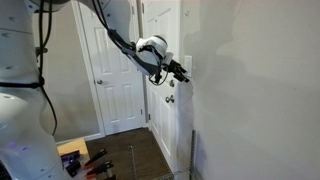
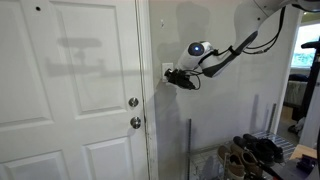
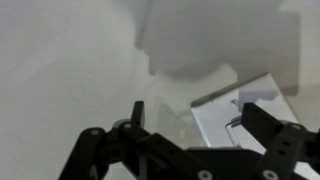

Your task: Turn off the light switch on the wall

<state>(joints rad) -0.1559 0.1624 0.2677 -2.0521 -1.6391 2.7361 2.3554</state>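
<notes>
My gripper should back off the light switch's plate, then press in the light switch's toggle (image 3: pixel 236 129), since the wall stays lit with my finger against the light switch (image 3: pixel 222 112).
The light switch (image 3: pixel 222 118) is a small white plate on the pale wall (image 3: pixel 70 60). In the wrist view it lies to the right, partly hidden by a finger, and its toggle sits just left of my right finger. My gripper (image 3: pixel 200 116) is open, with one black finger in front of the plate and the other to the left of it, very close to the wall. In both exterior views the gripper (image 1: pixel 181 71) (image 2: pixel 178 76) is stretched out to the wall beside the door frame. It covers only a lower part of the switch, with much of the white plate (image 2: pixel 167 70) showing.
A white panelled door (image 2: pixel 70 90) stands next to the switch, with two round metal knobs (image 2: pixel 133 102) (image 2: pixel 135 123) below gripper height. Shoes on a low rack (image 2: pixel 255 150) stand on the floor by the wall. Tools (image 1: pixel 88 160) lie near the robot base.
</notes>
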